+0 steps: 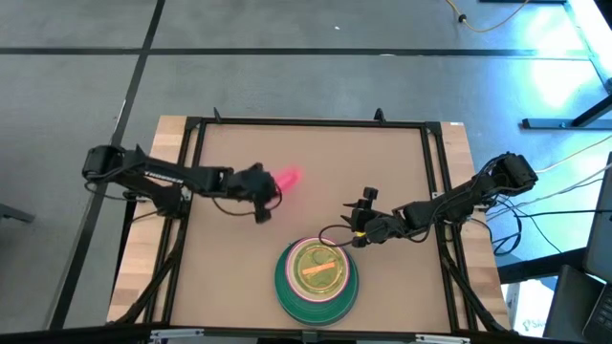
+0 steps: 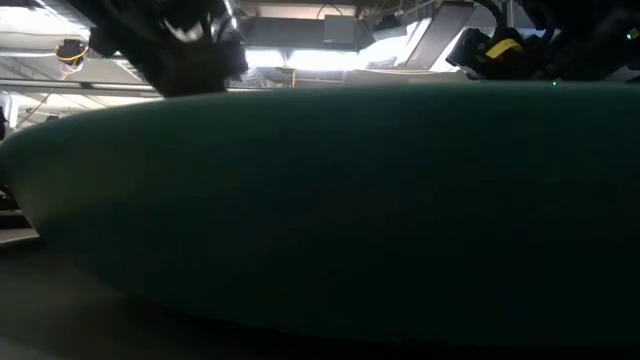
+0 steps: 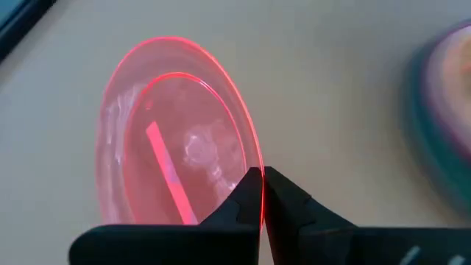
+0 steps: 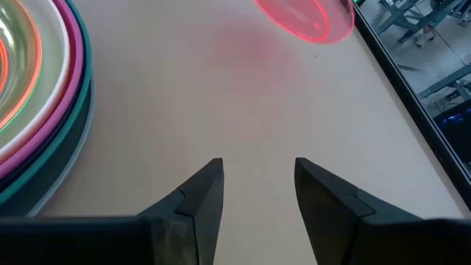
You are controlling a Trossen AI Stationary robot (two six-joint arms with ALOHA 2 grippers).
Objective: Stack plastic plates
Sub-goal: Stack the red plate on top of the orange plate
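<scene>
The left gripper's fingers pinch the pink plate only by its rim point(image 3: 258, 147), and the stack's top point(image 1: 318, 268) is open, so the left gripper should keep carrying the pink plate until it rests on the stack.
A stack of plates point(image 1: 317, 277) sits near the table's near edge: teal at the bottom, pink and cream rims above, small green and orange discs on top; its teal rim point(image 2: 320, 200) fills the low view, and its edge point(image 4: 44, 96) shows in the right wrist view. My left gripper point(image 1: 271, 191) is left of the table's middle, shut on a small translucent pink plate point(image 1: 289, 178), which also shows in the right wrist view point(image 4: 305, 18). My right gripper point(image 1: 356, 229) hovers open just right of the stack, above bare table point(image 4: 257, 184). My left gripper pinches the pink plate's rim point(image 3: 259, 193) between its two fingers point(image 3: 243, 202), one on each face. The plate stands out beyond the fingertips, tilted, and appears lifted off the table.
A black frame point(image 1: 306, 122) runs round the brown table top, with wooden boards outside it. Bare table lies between the stack and the far edge. Cables trail on the floor at the right.
</scene>
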